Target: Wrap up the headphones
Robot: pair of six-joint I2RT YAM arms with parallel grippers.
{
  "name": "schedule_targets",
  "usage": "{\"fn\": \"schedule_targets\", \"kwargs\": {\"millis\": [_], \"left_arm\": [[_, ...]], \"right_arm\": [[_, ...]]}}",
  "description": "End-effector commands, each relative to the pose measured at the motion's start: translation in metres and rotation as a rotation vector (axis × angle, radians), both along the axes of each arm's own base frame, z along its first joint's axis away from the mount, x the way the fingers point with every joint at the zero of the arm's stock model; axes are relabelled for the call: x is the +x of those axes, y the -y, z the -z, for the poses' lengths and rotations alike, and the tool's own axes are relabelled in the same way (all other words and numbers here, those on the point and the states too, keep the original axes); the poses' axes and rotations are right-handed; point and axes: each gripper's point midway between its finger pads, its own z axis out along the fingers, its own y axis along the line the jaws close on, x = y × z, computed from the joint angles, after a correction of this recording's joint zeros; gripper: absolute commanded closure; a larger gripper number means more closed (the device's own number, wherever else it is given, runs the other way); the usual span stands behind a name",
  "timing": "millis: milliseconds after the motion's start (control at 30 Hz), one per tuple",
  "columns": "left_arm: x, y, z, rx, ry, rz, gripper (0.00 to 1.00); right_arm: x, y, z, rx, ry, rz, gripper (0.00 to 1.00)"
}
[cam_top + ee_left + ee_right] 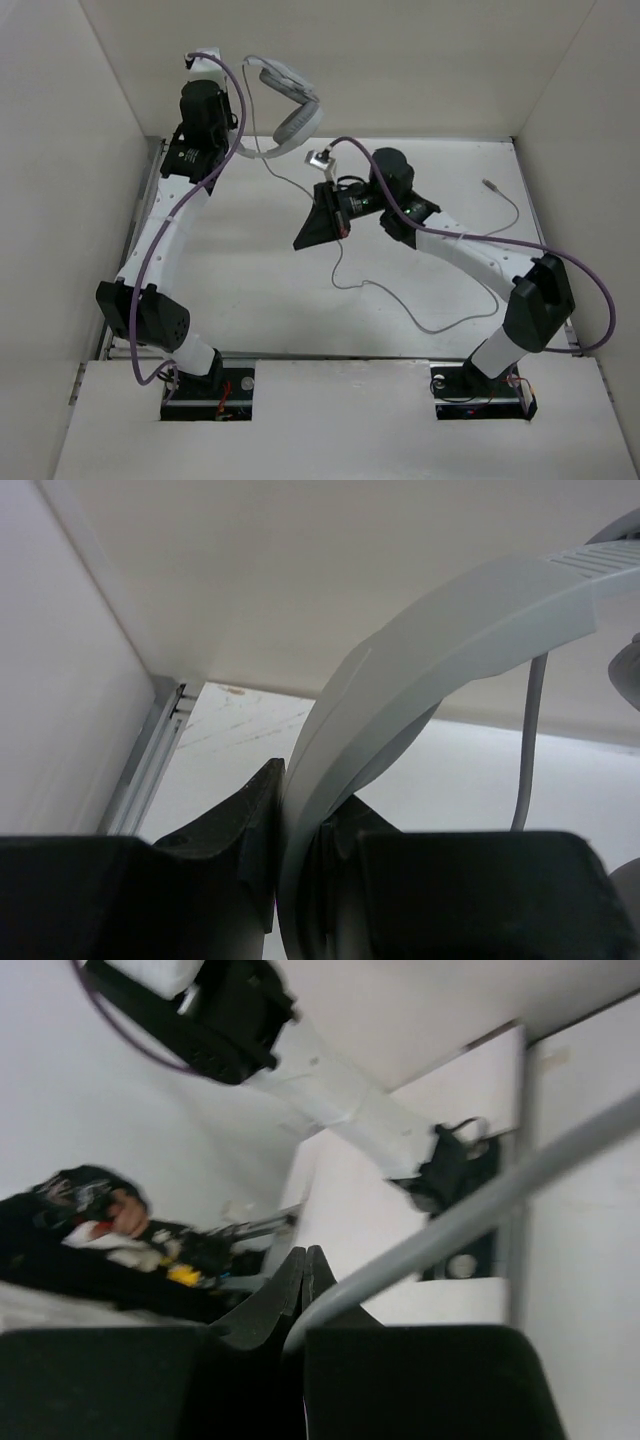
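Note:
My left gripper is keeping the headband up off the table (250,153), so my right gripper should go on carrying the cable until the cable crosses the headband (274,152), and then let go.
The light grey headphones (291,104) hang in the air near the back wall. My left gripper (247,64) is shut on the padded headband, which fills the gap between its fingers in the left wrist view (450,620). The thin grey cable (335,270) drops from an earcup, passes through my right gripper (312,228), then loops over the table to the small plug (489,184) at the right. My right gripper (305,1260) is shut on the cable (470,1210), held above the table's middle.
White walls enclose the table on the left (60,200), back (400,60) and right (590,180). The left arm (165,230) stands tall along the left wall. A purple robot cable (590,290) arcs beside the right arm.

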Motion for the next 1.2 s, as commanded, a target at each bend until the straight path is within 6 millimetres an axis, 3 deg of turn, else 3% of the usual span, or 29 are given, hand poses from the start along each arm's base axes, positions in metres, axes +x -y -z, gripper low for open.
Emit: {"fn": "schedule_targets", "kwargs": {"millis": [0,233,400,567,733,900,1033,1167], "left_arm": [[-0.016,-0.006,-0.054,-0.049,0.193,-0.031,1.0],[-0.016,0.022,-0.016,-0.006,0.111,0.024,1.0],[-0.018,0.043,0.007,0.019,0.062,0.07,1.0],[-0.019,0.056,0.026,0.034,0.02,0.099,1.0],[-0.021,0.069,0.044,0.042,-0.021,0.134,1.0],[-0.027,0.08,0.061,0.052,-0.062,0.168,1.0],[-0.034,0.09,0.068,0.052,-0.09,0.208,1.0],[-0.045,0.108,0.07,0.04,-0.108,0.279,1.0]], "right_arm": [[0.031,0.023,-0.012,-0.025,0.189,0.138,1.0],[0.08,0.035,-0.016,-0.153,0.522,0.348,0.98],[0.086,0.032,-0.011,-0.263,0.831,0.376,0.98],[0.105,0.034,-0.017,-0.387,1.197,0.425,1.0],[0.137,0.041,-0.05,-0.484,1.53,0.547,1.0],[0.186,0.065,-0.11,-0.621,1.944,0.766,1.0],[0.207,0.074,-0.146,-0.659,2.128,0.93,1.0],[0.232,0.085,-0.163,-0.679,2.213,1.074,0.99]]}}
